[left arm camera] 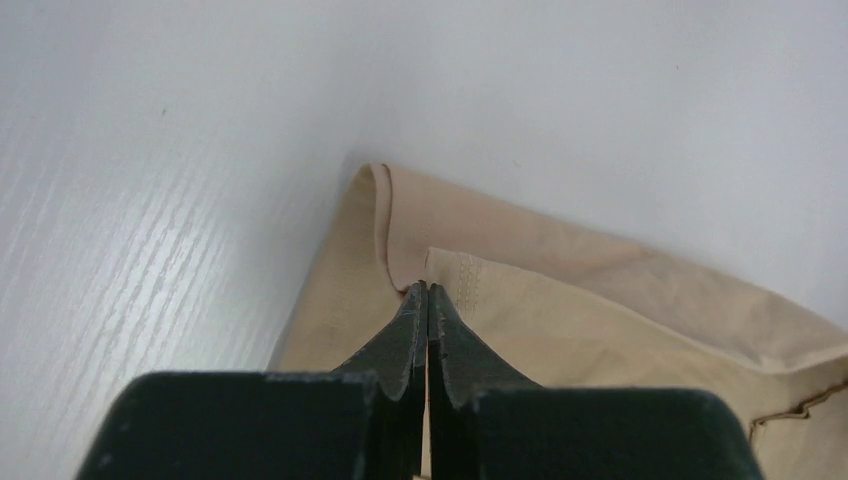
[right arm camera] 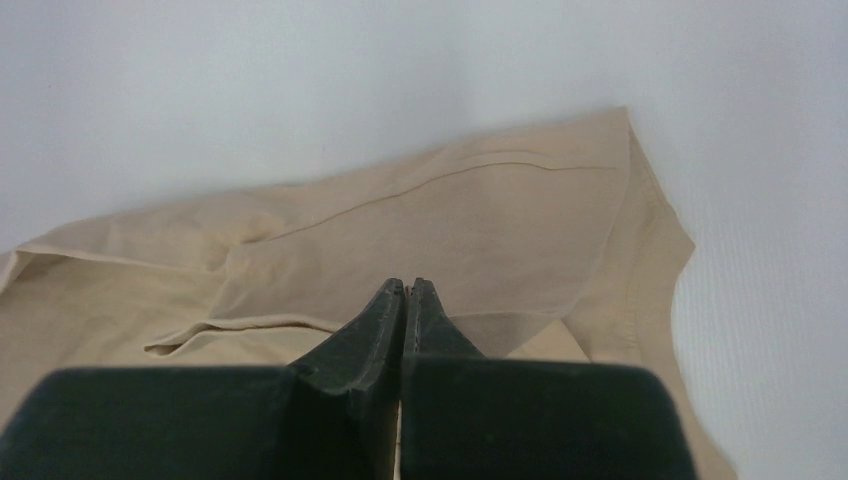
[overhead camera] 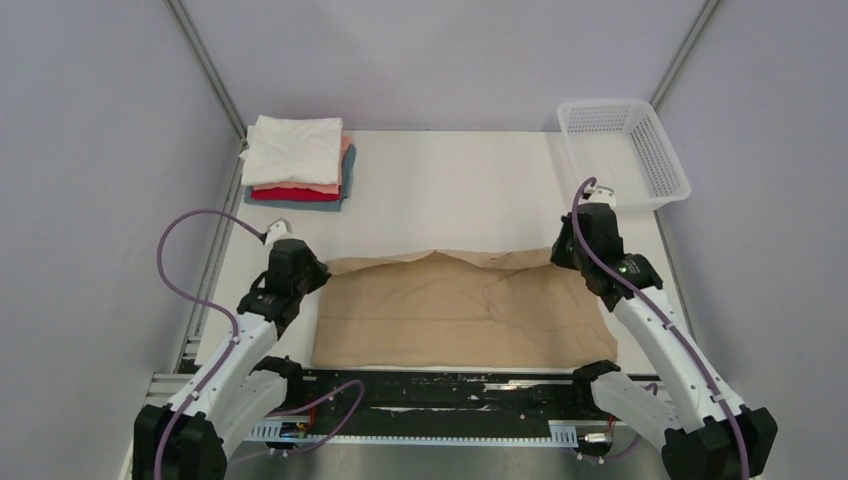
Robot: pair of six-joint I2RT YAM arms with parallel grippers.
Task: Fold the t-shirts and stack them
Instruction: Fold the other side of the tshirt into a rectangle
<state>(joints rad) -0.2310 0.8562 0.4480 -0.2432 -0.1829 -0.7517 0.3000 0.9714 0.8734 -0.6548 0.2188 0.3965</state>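
Both of the robot's grippers are holding the raised tan layer (overhead camera: 440,258) in line, so the right gripper should go on bringing it down toward the middle of the shirt (overhead camera: 440,338) until it lies smooth, and then let go.
The tan t-shirt (overhead camera: 460,310) lies spread across the near middle of the table, its far edge lifted and rumpled. My left gripper (overhead camera: 312,270) is shut on the shirt's far left corner. In the left wrist view the shut gripper (left arm camera: 428,288) pinches a folded hem of the tan cloth (left arm camera: 600,320). My right gripper (overhead camera: 562,256) is shut on the far right edge. In the right wrist view the shut gripper (right arm camera: 408,284) holds a raised layer of the cloth (right arm camera: 450,220). A stack of folded shirts (overhead camera: 295,150), white on top of pink, red and blue-grey, sits at the back left.
A white plastic mesh basket (overhead camera: 625,150) stands at the back right, just beyond my right gripper. A metal rail (overhead camera: 215,250) runs along the table's left side. A black strip (overhead camera: 440,385) lines the near edge.
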